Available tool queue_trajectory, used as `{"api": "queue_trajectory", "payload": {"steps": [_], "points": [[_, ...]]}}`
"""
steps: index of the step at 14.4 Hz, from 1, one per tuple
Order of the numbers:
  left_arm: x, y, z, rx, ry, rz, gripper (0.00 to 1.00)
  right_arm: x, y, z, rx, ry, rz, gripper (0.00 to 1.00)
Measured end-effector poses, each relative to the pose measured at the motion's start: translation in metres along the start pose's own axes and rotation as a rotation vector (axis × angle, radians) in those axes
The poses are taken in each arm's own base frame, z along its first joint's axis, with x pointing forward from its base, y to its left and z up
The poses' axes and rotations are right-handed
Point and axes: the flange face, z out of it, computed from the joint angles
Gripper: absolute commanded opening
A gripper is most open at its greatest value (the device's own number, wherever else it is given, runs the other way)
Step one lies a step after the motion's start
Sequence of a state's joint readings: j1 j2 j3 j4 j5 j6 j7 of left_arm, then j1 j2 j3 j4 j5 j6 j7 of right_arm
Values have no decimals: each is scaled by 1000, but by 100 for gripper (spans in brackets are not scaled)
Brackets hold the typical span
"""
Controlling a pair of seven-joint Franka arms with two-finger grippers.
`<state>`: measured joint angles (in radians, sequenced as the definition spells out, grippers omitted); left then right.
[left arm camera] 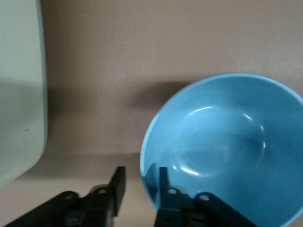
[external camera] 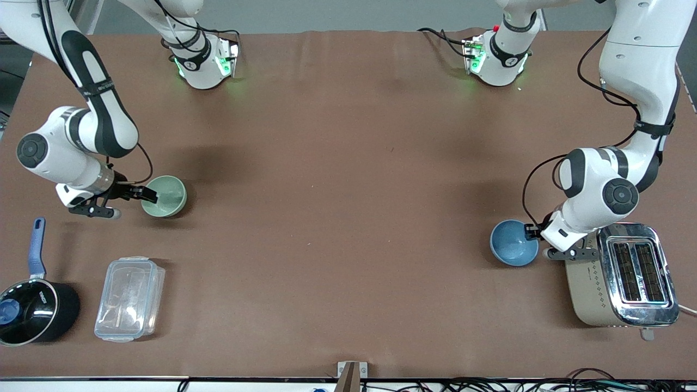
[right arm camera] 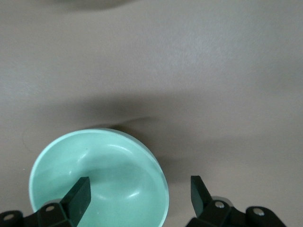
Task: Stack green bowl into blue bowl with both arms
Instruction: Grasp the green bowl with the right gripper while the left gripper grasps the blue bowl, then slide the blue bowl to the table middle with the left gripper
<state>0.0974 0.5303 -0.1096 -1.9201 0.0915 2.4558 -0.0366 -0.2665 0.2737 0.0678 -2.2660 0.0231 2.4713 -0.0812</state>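
My gripper will almost hide the blue bowl with the green bowl (external camera: 169, 196) when it stacks them, because the blue bowl's opening (external camera: 513, 242) looks as wide as the green bowl's.
The green bowl (external camera: 166, 196) stands on the table toward the right arm's end. My right gripper (external camera: 148, 195) is open wide astride its rim; in the right wrist view one finger (right arm camera: 78, 195) is inside the green bowl (right arm camera: 102, 179) and the other is outside it, with neither touching. The blue bowl (external camera: 512, 242) stands toward the left arm's end, beside the toaster. My left gripper (external camera: 530, 231) is open astride its rim. In the left wrist view one finger (left arm camera: 162, 182) is inside the blue bowl (left arm camera: 227, 151) and the other stands a little off its outer wall.
A silver and beige toaster (external camera: 621, 275) stands close beside the left gripper; its pale side shows in the left wrist view (left arm camera: 19, 94). A clear plastic container (external camera: 129, 298) and a black saucepan (external camera: 32, 310) with a blue handle lie nearer the front camera than the green bowl.
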Motion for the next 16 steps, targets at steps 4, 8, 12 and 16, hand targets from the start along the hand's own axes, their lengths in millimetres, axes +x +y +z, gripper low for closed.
{"api": "queue_trajectory", "payload": {"steps": [4,8,12,16], "points": [[3,1,-4,-1,11,1,1,-8,0,14,19,-31,22,89],[8,13,-27,-4,48,20,0,-15,0,21,24,-48,28,85],[8,64,-56,-41,64,-9,0,-20,0,26,29,-60,35,66],[-5,156,-69,-101,52,-89,0,-17,2,24,35,-23,53,57]]}}
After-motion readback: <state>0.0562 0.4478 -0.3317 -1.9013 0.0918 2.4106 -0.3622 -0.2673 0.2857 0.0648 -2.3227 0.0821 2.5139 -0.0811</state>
